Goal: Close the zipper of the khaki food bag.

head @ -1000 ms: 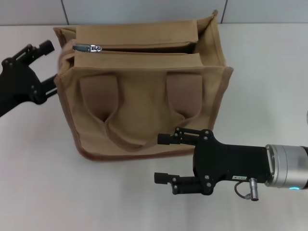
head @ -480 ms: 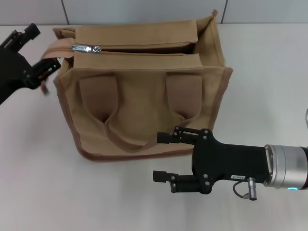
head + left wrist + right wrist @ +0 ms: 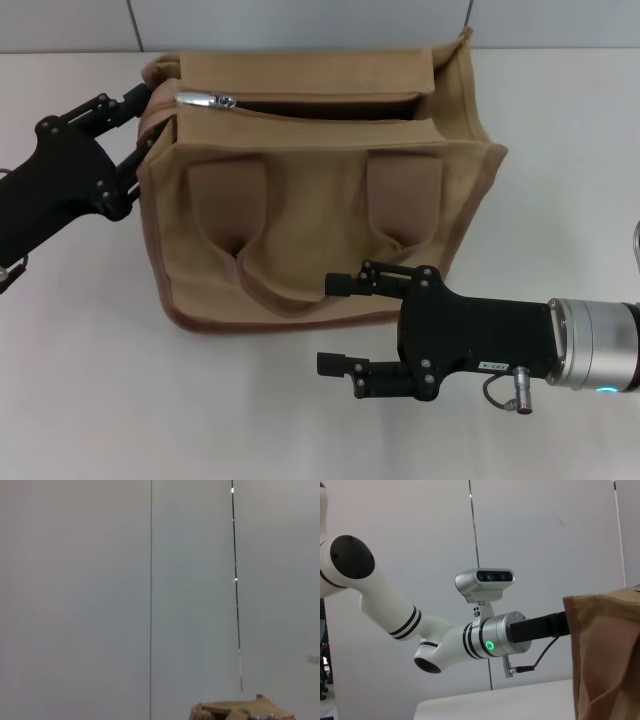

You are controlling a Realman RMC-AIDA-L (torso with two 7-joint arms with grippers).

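Note:
My left gripper is pinching the bag's end [image 3: 156, 112] next to the silver slider. It should hold that end of the bag still while my right gripper pulls the slider [image 3: 206, 100] across.
The khaki food bag [image 3: 320, 220] stands on the white table, handles hanging down its front. The zipper's silver slider [image 3: 205, 99] sits at the bag's left end, and a dark gap [image 3: 330, 100] runs between the two top flaps. My left gripper [image 3: 150, 115] is at the bag's left end, its fingers still apart and pushed up against it. My right gripper [image 3: 336, 327] is open and empty in front of the bag, its upper finger [image 3: 350, 287] over the bag's bottom front edge. The bag's side also shows in the right wrist view [image 3: 605, 655], and its top in the left wrist view [image 3: 240, 712].
The white table [image 3: 90, 350] extends around the bag, with a grey panelled wall [image 3: 300, 20] behind it. The right wrist view shows my left arm [image 3: 485, 640] reaching behind the bag and my left wrist camera [image 3: 485, 580].
My left gripper swung away to the upper left, then came back in onto the bag's left end. The bag shifted to the right. My right gripper stayed put.

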